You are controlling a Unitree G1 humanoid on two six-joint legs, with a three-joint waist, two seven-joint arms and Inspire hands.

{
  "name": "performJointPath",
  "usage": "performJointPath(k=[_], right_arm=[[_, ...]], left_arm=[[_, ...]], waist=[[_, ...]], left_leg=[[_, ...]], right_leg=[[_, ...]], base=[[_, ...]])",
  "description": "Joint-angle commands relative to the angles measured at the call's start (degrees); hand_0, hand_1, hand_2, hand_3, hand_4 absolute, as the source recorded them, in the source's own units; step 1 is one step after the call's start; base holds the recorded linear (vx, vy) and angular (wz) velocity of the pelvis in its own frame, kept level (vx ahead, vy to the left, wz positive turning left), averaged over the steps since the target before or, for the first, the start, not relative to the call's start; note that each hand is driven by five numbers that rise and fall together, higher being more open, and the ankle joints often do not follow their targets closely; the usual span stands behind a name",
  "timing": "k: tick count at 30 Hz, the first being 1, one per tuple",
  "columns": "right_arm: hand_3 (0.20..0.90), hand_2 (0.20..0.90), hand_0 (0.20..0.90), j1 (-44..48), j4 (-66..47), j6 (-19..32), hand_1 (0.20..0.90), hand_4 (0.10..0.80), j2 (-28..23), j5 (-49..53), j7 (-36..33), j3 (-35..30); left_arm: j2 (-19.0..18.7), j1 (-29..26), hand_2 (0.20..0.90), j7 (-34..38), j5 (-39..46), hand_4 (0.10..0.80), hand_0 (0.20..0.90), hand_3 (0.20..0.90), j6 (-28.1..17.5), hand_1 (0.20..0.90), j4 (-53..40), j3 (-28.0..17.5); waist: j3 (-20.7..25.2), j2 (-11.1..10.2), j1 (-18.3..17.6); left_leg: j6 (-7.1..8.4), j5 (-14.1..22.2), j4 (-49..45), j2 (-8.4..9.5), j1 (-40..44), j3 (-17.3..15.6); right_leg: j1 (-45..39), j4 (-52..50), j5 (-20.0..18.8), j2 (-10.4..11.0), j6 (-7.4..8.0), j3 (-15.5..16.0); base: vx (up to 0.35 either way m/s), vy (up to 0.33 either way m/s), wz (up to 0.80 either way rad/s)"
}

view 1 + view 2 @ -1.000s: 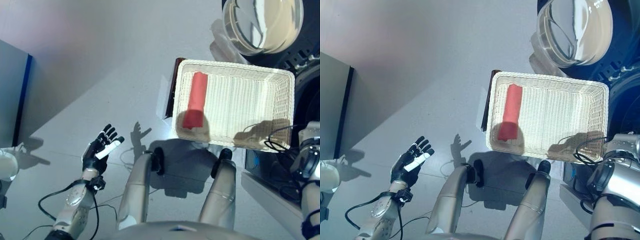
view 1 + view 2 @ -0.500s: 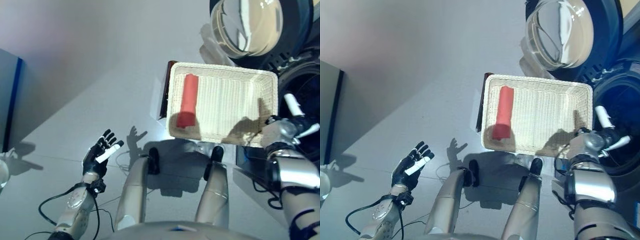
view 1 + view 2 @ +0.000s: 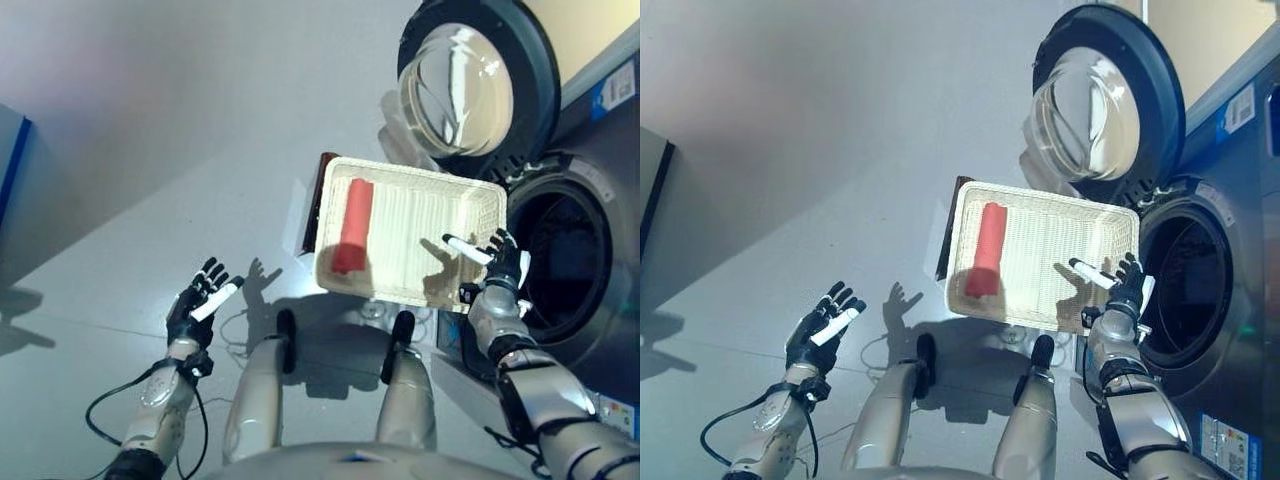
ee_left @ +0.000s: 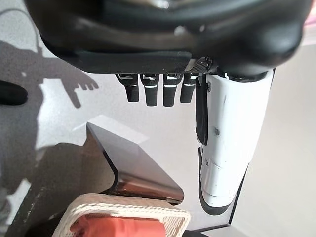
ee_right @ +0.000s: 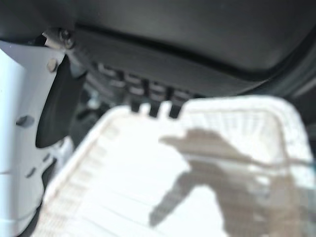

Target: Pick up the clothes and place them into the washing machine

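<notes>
The red cloth (image 3: 354, 226) is lying in a narrow, straight roll (image 3: 358, 204), so I expect it to stay in one bundle when I carry it into the washing machine's drum.
A rolled red cloth (image 3: 350, 228) lies at the left end of the white wicker basket (image 3: 425, 225). It also shows in the left wrist view (image 4: 123, 229). The basket rests on a low dark brown box (image 3: 312, 203) beside the washing machine, whose dark drum opening (image 3: 560, 262) is at the right. My right hand (image 3: 497, 268) is open and empty, raised at the basket's near right corner, with its white thumb over the rim. The right wrist view shows its fingers (image 5: 150, 106) above the basket (image 5: 163, 187). My left hand (image 3: 200, 303) is open and empty over the floor at the left.
The machine's round glass door (image 3: 462, 88) stands open behind the basket. A blue-edged panel (image 3: 12, 170) stands at the far left. Grey floor (image 3: 150, 150) stretches left of the basket.
The camera has shifted, bringing the machine's drum and door into view. My right hand has moved from the lower right to the basket's near right corner. The left hand has held its place.
</notes>
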State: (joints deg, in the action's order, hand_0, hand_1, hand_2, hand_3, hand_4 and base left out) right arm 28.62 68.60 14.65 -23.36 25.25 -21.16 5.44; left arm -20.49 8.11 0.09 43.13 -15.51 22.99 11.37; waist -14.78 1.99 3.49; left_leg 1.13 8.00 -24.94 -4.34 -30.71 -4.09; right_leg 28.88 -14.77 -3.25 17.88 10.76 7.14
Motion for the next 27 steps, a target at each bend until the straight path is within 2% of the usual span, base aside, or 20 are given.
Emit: performJointPath(k=[1,6,9,13,20,27], right_arm=[[0.9,0.9,0.9,0.3,-1.4,0.9,0.9,0.8,-0.3,-5.8,0.1,2.8],[0.9,0.9,0.9,2.4,2.4,-2.0,0.9,0.8,2.5,-13.4,-2.7,5.1],[0.9,0.9,0.9,3.7,3.0,-4.2,0.9,0.8,3.3,-23.6,-6.1,9.5],[0.9,0.9,0.9,4.0,2.6,-5.2,0.9,0.8,4.0,-26.7,-6.1,11.0],[0.9,0.9,0.9,5.2,1.6,-5.5,0.9,0.8,7.8,-24.0,-6.6,10.0],[0.9,0.9,0.9,10.3,6.4,-7.4,0.9,0.8,11.5,-21.4,-6.9,8.6]], left_arm=[[-1.1,-0.4,0.9,-0.7,-2.7,0.8,0.9,0.9,-5.2,0.9,-4.6,-3.1],[-1.0,0.0,0.9,-0.7,-3.8,0.8,0.9,0.9,-4.9,0.9,-5.6,-2.6],[-1.7,-0.1,0.9,-0.1,-4.6,0.8,0.9,0.9,-5.2,0.9,-6.3,-3.3],[-2.6,-0.2,0.9,0.5,-5.6,0.8,0.9,0.9,-5.6,0.9,-6.8,-4.2],[-2.7,0.6,0.9,1.2,-5.8,0.8,0.9,0.9,-4.4,0.9,-8.4,-5.1],[-4.2,1.8,0.9,0.7,-4.8,0.8,0.9,0.9,-3.1,0.9,-11.4,-5.1]], waist=[[1.3,-0.9,0.5],[1.6,-1.0,1.8],[1.7,-1.0,2.8],[1.4,-1.7,3.3],[0.5,-3.1,3.6],[-0.9,-2.6,5.0]], left_leg=[[6.08,-9.3,8.7,-2.05,2.0,5.2],[6.3,-9.8,10.5,-1.54,4.5,5.5],[6.42,-10.5,11.8,-1.24,5.1,5.9],[6.33,-10.7,11.5,-0.84,3.9,6.5],[5.66,-9.4,7.5,-0.56,0.2,6.7],[4.6,-5.3,-0.8,-0.01,-4.5,6.9]], right_leg=[[-5.7,2.1,-1.6,1.9,1.18,0.6],[-9.8,4.5,-2.1,2.3,1.49,2.6],[-11.2,5.7,-2.7,2.5,1.86,3.9],[-10.7,5.5,-3.0,2.7,1.86,4.6],[-8.4,4.0,-2.8,2.8,1.61,4.4],[-5.3,-1.7,-1.1,3.5,1.58,3.6]], base=[[0.059,0.002,0.05],[0.055,0.01,0.15],[0.028,0.006,0.26],[-0.001,0.003,0.12],[-0.012,0.003,0.07],[-0.037,0.039,0.03]])
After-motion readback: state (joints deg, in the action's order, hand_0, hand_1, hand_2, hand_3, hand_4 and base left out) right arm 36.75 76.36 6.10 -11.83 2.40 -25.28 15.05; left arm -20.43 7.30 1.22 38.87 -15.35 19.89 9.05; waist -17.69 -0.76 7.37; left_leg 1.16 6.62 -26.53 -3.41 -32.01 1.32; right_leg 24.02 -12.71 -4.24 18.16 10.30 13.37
